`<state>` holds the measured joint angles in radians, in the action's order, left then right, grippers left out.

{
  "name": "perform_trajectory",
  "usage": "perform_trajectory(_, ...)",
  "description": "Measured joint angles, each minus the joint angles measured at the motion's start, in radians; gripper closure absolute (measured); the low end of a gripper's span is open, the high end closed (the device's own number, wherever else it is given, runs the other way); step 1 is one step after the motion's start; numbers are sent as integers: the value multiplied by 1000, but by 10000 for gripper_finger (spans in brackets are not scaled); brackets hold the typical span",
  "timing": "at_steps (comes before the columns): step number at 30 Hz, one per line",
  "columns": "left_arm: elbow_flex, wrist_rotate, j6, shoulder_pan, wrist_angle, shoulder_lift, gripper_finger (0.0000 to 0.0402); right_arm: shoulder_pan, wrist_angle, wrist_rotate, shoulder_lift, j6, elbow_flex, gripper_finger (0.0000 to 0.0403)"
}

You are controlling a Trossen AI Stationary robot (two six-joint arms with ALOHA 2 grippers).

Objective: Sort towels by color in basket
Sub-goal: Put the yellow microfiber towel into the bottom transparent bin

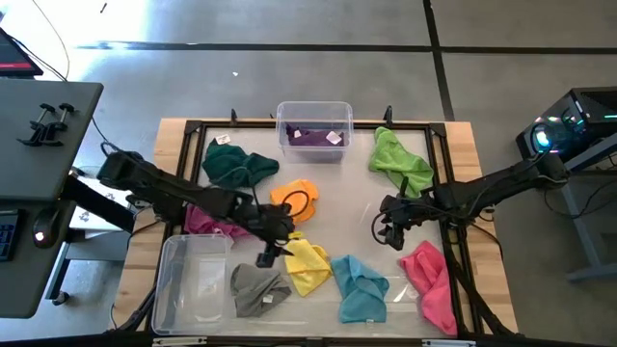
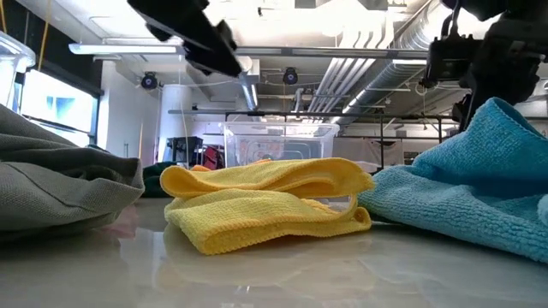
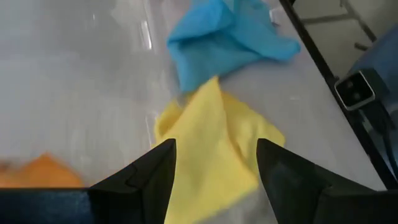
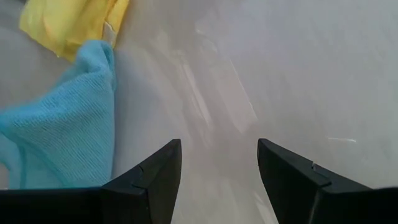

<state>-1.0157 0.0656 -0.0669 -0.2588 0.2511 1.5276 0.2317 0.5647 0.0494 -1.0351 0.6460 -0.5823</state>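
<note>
My left gripper should keep going down, since the yellow towel's raised fold [image 2: 265, 176] lines up with its open fingers, until they are on both sides of that fold [image 1: 308, 265], and then close.
My left gripper [image 1: 273, 253] hangs open above the yellow towel [image 3: 214, 155], well clear of it in the low view [image 2: 195, 36]. My right gripper [image 1: 388, 234] is open over bare table [image 4: 219, 146], beside the cyan towel [image 4: 59, 143]. The yellow towel [image 1: 308, 266] lies crumpled between the grey towel [image 1: 256, 289] and the cyan towel [image 1: 362, 287]. The pink towel [image 1: 430, 281] lies near the right edge. The orange [image 1: 295, 198], magenta [image 1: 206, 222], dark green [image 1: 236, 166] and lime [image 1: 400, 162] towels lie farther back. The purple towel [image 1: 313, 137] sits in the far bin.
A clear bin [image 1: 189, 281] stands at the table's near left corner, beside the grey towel. A second clear bin [image 1: 314, 109] stands at the far edge. A dark frame [image 1: 445, 154] rims the table top. Bare table shows under my right gripper.
</note>
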Motion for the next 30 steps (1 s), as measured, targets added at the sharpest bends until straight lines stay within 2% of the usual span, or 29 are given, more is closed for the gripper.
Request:
perform_trajectory(3,0,1,-14,0,-74,65,189,0,11,-5,0,0,0,199)
perform_trajectory(6,-27,10,-39,5,-77,136,189,0,25,-8,0,0,0,199)
perform_trajectory(11,-121,18,83,2,-86,257,189,0,28,-8,0,0,0,199)
perform_trajectory(17,-200,34,105,2,-45,376,189,0,30,-8,0,1,0,199)
perform_trajectory(20,-226,17,125,-2,53,415,189,0,30,-8,0,18,0,199)
perform_trajectory(23,-231,-49,204,-19,108,447,189,0,29,-8,0,48,0,199)
perform_trajectory(26,-234,-101,247,-37,105,478,190,0,29,-4,0,53,0,199)
perform_trajectory(30,-238,-100,252,-50,97,512,201,0,30,-3,0,57,0,199)
